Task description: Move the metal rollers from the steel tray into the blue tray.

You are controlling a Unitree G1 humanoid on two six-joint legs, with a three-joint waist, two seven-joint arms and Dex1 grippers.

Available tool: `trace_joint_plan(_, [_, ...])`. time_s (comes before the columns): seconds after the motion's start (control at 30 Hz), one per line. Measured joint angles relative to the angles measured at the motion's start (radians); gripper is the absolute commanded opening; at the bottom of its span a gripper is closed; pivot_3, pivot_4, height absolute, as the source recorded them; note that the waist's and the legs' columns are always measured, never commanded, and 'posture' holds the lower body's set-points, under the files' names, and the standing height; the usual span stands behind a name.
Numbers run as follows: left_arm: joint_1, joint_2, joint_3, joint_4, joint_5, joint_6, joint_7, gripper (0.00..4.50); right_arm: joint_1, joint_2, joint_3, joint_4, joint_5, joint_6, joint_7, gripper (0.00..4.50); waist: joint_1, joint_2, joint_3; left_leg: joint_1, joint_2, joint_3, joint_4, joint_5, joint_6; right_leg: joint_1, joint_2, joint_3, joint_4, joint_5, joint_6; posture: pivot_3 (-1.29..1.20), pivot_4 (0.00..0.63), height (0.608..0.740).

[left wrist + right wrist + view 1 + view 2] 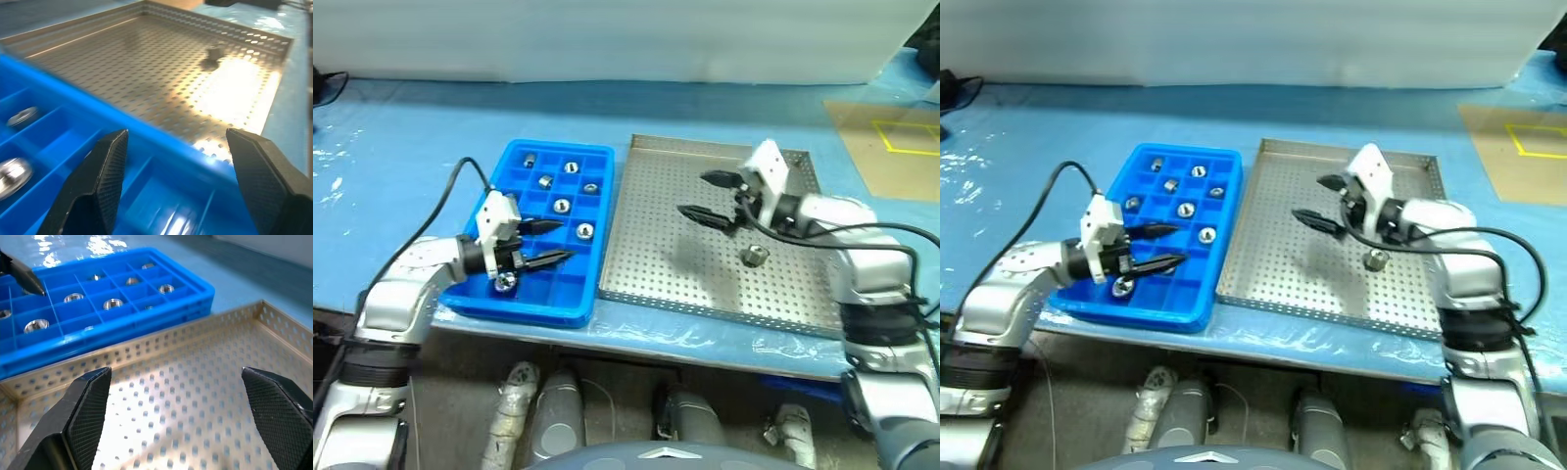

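I should keep moving my right gripper down with its fingers open and close it around the metal roller's body (1376, 260), as the single metal roller (755, 256) is clear of the steel tray's sides.
The blue tray (534, 300) lies on the left with several metal rollers (562, 206) in its compartments. My left gripper (553, 243) hovers open and empty over the tray's near right corner, pointing toward the steel tray (656, 186). One more roller (506, 282) sits in a compartment just below the left hand. A single metal roller (755, 257) rests on the steel tray's perforated floor and also shows in the left wrist view (214, 51). My right gripper (698, 196) hangs open above the middle of the steel tray, pointing left, with nothing between its fingers (88, 406).
Both trays sit side by side on a table under a blue sheet, close to its front edge (705, 343). A brown board with yellow tape (891, 147) lies at the back right. A black cable (460, 181) loops off my left arm.
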Motion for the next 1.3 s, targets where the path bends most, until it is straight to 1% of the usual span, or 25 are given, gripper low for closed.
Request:
trace_joint_plan(0.07, [-0.032,-0.033,-0.042,0.032,0.015,-0.02,-0.024,3.39,0.065,-0.026,-0.027,-0.032,0.002,0.017,-0.024,4.36,-0.014,0.0,0.0,0.002,0.001,0.0,0.001,0.0,0.0,0.001,0.001,0.002,0.0,0.0,-0.001,-0.18,0.15,0.74])
trace_joint_plan(0.17, [-0.095,-0.088,-0.082,0.105,0.036,-0.041,-0.05,3.39,0.129,-0.023,-0.05,-0.03,-0.015,-0.001,-0.099,4.36,-0.029,0.001,0.0,0.003,0.0,0.001,0.002,0.0,0.0,0.002,0.001,0.002,0.0,0.001,-0.002,-0.21,0.15,0.74])
trace_joint_plan(0.27, [-0.13,-0.114,-0.101,0.139,0.047,-0.06,-0.075,3.39,0.142,0.003,-0.048,-0.004,-0.035,-0.03,-0.158,4.36,-0.053,0.001,0.0,0.004,0.0,0.001,0.002,0.0,0.0,0.002,0.001,0.003,0.001,0.002,-0.002,-0.23,0.15,0.74])
trace_joint_plan(0.33, [-0.151,-0.125,-0.109,0.162,0.054,-0.067,-0.088,3.39,0.142,0.025,-0.045,0.025,-0.042,-0.052,-0.187,4.36,-0.059,0.001,-0.001,0.004,0.001,0.001,0.002,0.0,0.001,0.003,0.003,0.003,0.0,0.002,-0.003,-0.23,0.15,0.74])
trace_joint_plan(0.47, [-0.16,-0.132,-0.11,0.19,0.063,-0.078,-0.102,3.39,0.142,0.042,-0.024,0.117,-0.072,-0.104,-0.222,4.36,-0.06,0.002,-0.001,0.003,0.001,0.001,0.002,0.0,0.001,0.003,0.003,0.003,-0.001,0.002,-0.003,-0.23,0.15,0.74])
trace_joint_plan(0.57, [-0.16,-0.132,-0.11,0.202,0.066,-0.08,-0.106,3.39,0.143,0.045,-0.02,0.2,-0.092,-0.143,-0.238,4.36,-0.057,0.002,-0.001,0.002,0.001,0.001,0.003,-0.002,0.005,0.003,0.003,0.003,-0.001,0.002,-0.003,-0.21,0.15,0.74])
trace_joint_plan(0.93, [-0.129,-0.143,-0.109,0.139,0.061,-0.05,-0.093,3.39,0.168,0.058,0.024,0.365,-0.149,-0.272,-0.249,4.36,-0.057,0.002,-0.001,0.004,0.001,0.002,0.004,-0.003,0.005,0.004,0.003,0.003,0.0,0.002,-0.003,-0.18,0.15,0.74])
trace_joint_plan(1.03, [-0.128,-0.143,-0.109,0.138,0.061,-0.05,-0.087,3.39,0.154,0.071,0.03,0.393,-0.155,-0.302,-0.253,3.81,-0.057,0.002,-0.001,0.006,0.001,0.002,0.004,-0.003,0.005,0.006,0.003,0.003,0.0,0.002,-0.003,-0.18,0.15,0.74])
trace_joint_plan(1.2, [-0.124,-0.137,-0.109,0.138,0.062,-0.05,-0.083,3.39,0.145,0.081,0.042,0.4,-0.169,-0.32,-0.265,2.1,-0.055,0.002,-0.001,0.006,0.001,0.002,0.004,-0.003,0.005,0.007,0.003,0.003,-0.001,0.002,-0.003,-0.17,0.15,0.74])
trace_joint_plan(1.23, [-0.121,-0.134,-0.108,0.137,0.062,-0.05,-0.083,3.39,0.143,0.081,0.041,0.403,-0.173,-0.328,-0.266,1.84,-0.056,0.002,-0.001,0.006,0.001,0.002,0.004,-0.003,0.005,0.006,0.003,0.003,-0.001,0.002,-0.003,-0.17,0.15,0.74])
trace_joint_plan(1.3, [-0.111,-0.123,-0.106,0.134,0.061,-0.049,-0.083,3.39,0.143,0.081,0.041,0.403,-0.169,-0.329,-0.261,1.8,-0.055,0.002,-0.001,0.006,0.001,0.002,0.003,-0.003,0.005,0.006,0.003,0.003,-0.001,0.002,-0.003,-0.16,0.15,0.74])
